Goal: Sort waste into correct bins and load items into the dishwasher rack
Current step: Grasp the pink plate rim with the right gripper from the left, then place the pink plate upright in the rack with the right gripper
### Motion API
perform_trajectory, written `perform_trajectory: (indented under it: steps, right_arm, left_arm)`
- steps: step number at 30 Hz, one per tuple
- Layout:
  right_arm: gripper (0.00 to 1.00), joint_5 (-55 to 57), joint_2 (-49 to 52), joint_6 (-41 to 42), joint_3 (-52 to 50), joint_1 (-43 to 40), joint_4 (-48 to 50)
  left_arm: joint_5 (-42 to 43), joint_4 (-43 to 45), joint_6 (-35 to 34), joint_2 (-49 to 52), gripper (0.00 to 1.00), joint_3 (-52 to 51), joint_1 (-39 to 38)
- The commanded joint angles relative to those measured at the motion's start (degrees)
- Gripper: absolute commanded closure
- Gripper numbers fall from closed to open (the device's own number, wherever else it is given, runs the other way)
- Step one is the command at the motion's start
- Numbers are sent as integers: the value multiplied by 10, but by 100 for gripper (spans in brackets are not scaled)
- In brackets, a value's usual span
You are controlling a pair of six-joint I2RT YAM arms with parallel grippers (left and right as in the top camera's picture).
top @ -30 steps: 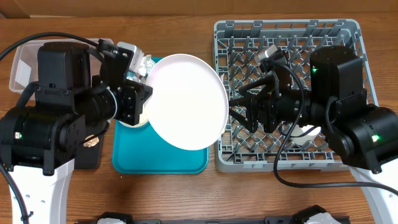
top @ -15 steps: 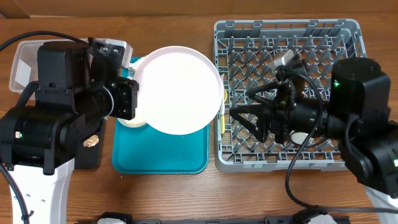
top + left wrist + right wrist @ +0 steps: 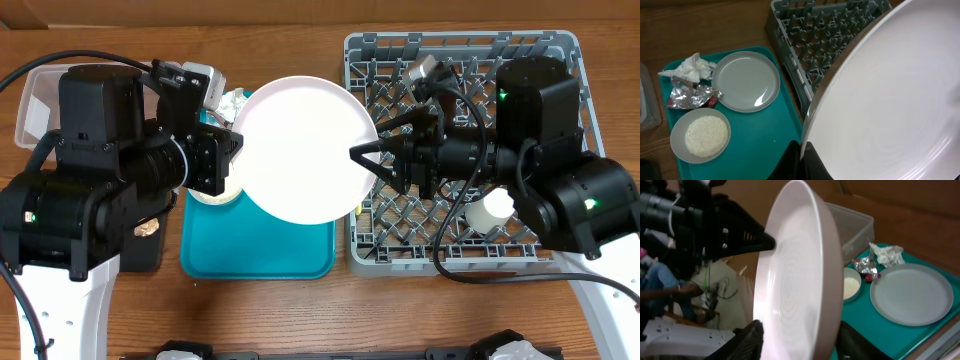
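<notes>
Next, I grab the plate's free edge (image 3: 367,128) with my right gripper and stand the plate up among the pegs, because my left gripper is holding the pinkish-white plate (image 3: 302,150) away from the rack.
My left gripper (image 3: 238,150) (image 3: 802,152) is shut on the left rim of the pale pinkish-white plate (image 3: 305,150) (image 3: 890,100) and holds it tilted above the teal tray. My right gripper (image 3: 362,160) (image 3: 802,340) is open, with one finger on each side of the plate's (image 3: 800,275) right edge. The grey plate (image 3: 746,81) (image 3: 912,294), the grey bowl of rice (image 3: 700,136) (image 3: 851,286), the napkin (image 3: 690,67) and the foil wrapper (image 3: 690,95) lie on the tray. The white cup (image 3: 492,208) sits in the dishwasher rack (image 3: 560,50). The utensil is hidden.
The teal tray (image 3: 255,260) lies between the arms. The clear tub (image 3: 35,95) stands at the far left. The black tray (image 3: 150,250) holds a brown scrap (image 3: 150,228). The rack's pegs stand right under my right arm.
My right gripper has moved up and left from over the rack until its fingers straddle the plate's right edge. The left gripper has shifted the plate a little to the right.
</notes>
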Motion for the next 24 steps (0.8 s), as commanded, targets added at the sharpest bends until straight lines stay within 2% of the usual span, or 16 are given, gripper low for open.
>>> perform_trajectory:
  steps: [1,5,9,10,11,12,13,15,16,17,21,24]
  right_arm:
    - [59,-19,-3,-2,7,24,28]
    - [74,-14,-3,-2,7,38,33]
    - [77,-1,-3,1,7,38,23]
    - [79,6,-4,3,7,38,20]
    - [81,14,-4,3,7,38,17]
    - [82,24,-4,3,7,38,15]
    - [82,43,-5,3,7,38,10]
    - [84,87,-9,3,7,38,0]
    - [85,124,-13,3,7,38,-9]
    - [87,159,-17,3,7,38,-17]
    - [89,313,-44,9,8,36,-57]
    - [89,492,-64,66,8,36,-102]
  left_arm:
    - [20,3,-10,-7,96,3,-4]
    - [26,3,-10,-7,96,3,-4]
    - [26,7,-10,-7,96,3,-4]
    - [26,10,-10,-8,86,3,-4]
    - [26,13,-10,-10,80,3,-4]
    - [26,16,-10,-12,63,3,-4]
    - [26,19,-10,-16,41,3,-4]
    - [23,22,-9,-25,25,3,-4]
    - [23,24,-5,-30,9,5,-3]
    - [20,24,-1,-36,0,7,-3]
    - [-28,21,-1,-66,0,28,-3]
    - [-46,17,-1,-98,0,59,-3]
